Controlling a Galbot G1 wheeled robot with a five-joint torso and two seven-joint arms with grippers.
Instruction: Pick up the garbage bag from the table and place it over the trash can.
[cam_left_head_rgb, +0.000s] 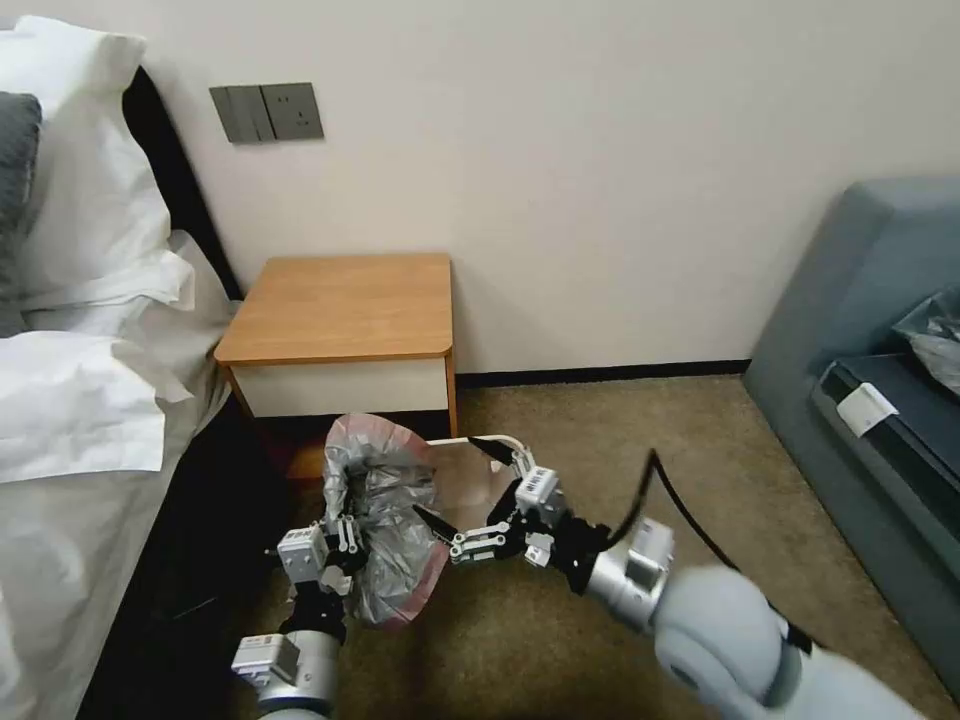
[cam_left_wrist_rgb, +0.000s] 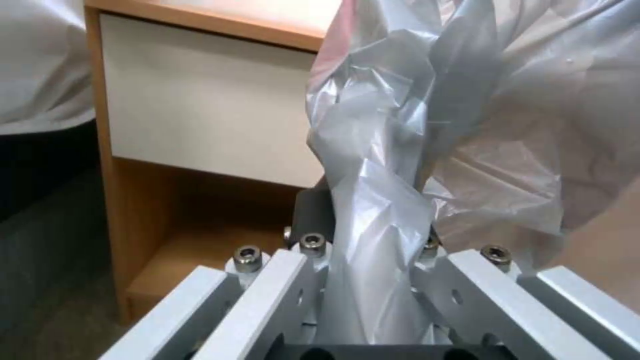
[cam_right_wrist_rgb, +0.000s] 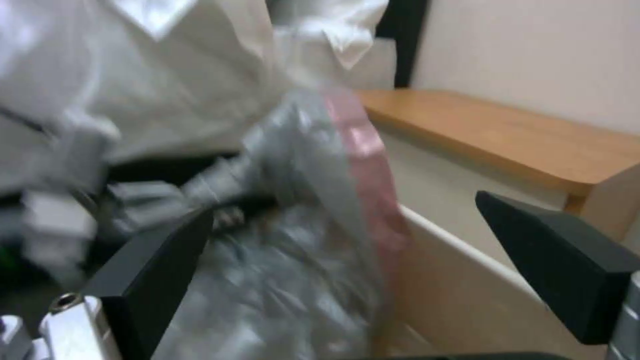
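Note:
The pink rim (cam_left_head_rgb: 401, 434) of the garbage bag (cam_left_head_rgb: 390, 506) hangs loose from my left gripper. The garbage bag will stretch into a tight peak when I pull the rim across.
The garbage bag (cam_left_head_rgb: 385, 510), crinkled silvery-grey with a pinkish-red rim band, hangs in front of the table (cam_left_head_rgb: 340, 300) and just left of the trash can (cam_left_head_rgb: 478, 441). My left gripper (cam_left_head_rgb: 335, 540) is shut on the bag's left side. In the left wrist view the plastic (cam_left_wrist_rgb: 373, 200) is bunched between its fingers (cam_left_wrist_rgb: 313, 250). My right gripper (cam_left_head_rgb: 458, 485) stands open over the trash can's mouth, one black fingertip at the bag's right edge. In the right wrist view the bag (cam_right_wrist_rgb: 300, 250) and the can's cream wall (cam_right_wrist_rgb: 453, 280) lie between the spread fingers (cam_right_wrist_rgb: 560, 260).
A bed with white linens (cam_left_head_rgb: 80, 380) lies close on the left. A grey sofa (cam_left_head_rgb: 880, 350) stands at the right. Brown carpet (cam_left_head_rgb: 620, 440) is open between the trash can and the sofa. A black cable (cam_left_head_rgb: 660, 490) loops off my right arm.

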